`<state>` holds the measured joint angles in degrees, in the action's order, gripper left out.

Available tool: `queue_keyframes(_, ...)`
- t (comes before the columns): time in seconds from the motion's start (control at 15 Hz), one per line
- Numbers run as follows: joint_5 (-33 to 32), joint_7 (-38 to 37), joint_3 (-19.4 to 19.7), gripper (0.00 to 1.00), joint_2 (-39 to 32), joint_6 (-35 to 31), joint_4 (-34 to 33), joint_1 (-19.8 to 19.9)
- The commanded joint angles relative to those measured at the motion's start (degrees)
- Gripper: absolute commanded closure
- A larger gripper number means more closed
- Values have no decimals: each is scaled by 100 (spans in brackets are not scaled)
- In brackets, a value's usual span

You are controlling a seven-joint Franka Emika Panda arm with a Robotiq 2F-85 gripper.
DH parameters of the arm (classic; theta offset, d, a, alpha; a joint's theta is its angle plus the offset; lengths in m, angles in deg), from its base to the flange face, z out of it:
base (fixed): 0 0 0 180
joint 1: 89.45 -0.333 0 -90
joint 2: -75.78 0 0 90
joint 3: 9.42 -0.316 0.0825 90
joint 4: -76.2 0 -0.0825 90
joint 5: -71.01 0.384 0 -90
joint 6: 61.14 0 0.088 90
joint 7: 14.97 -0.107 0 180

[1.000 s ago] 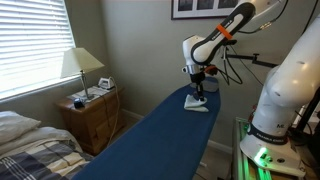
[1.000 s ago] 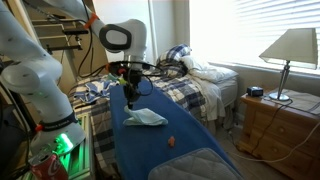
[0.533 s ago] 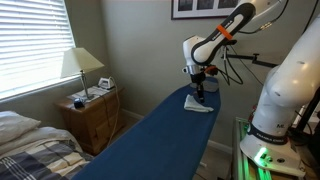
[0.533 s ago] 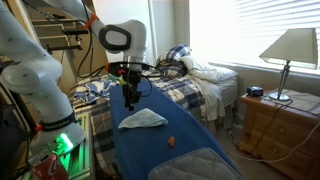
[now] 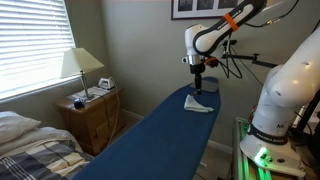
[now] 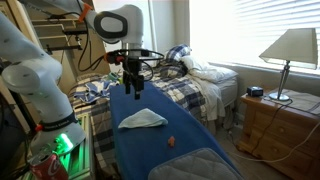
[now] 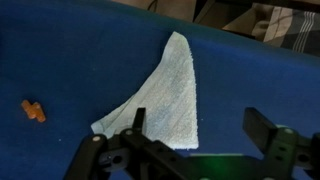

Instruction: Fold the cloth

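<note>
My open gripper should move over to the cloth's corner (image 6: 165,123) nearest the orange object and pinch that corner, because it now hangs above the cloth's edge (image 7: 182,147) and the blue board.
A pale, folded cloth (image 7: 165,95) lies flat on the blue ironing board (image 7: 70,60); both exterior views show the cloth (image 5: 198,104) (image 6: 143,119) near one end of the board. My gripper (image 7: 196,125) hangs above it, open, nothing between its fingers. Seen from the wrist, one finger (image 7: 137,122) stands over the cloth's lower edge and the other finger (image 7: 262,125) is over bare board. The exterior views show the gripper (image 5: 197,83) (image 6: 134,92) raised clear of the cloth.
A small orange object (image 7: 33,110) (image 6: 171,141) lies on the board beside the cloth. A wooden nightstand (image 5: 88,113) with a lamp (image 5: 80,68) and a bed (image 6: 200,85) stand beside the board. My own white robot base (image 5: 279,154) is close by.
The gripper has opened, let go of the cloth and risen straight up from it. The cloth now rests flat on the board.
</note>
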<state>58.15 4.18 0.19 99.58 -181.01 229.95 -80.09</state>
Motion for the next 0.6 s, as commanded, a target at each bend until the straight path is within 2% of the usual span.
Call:
queue_keyframes(0.0, 34, -8, 5, 0, 688, 422, -167, -57)
queue_keyframes(0.13, 56, -135, -5, 0, 876, 468, -270, -51)
queue_keyframes(0.33, -52, -589, -20, 0, 965, 194, -295, 81)
queue_keyframes(0.53, -192, -204, 192, 0, 749, -95, -373, 67)
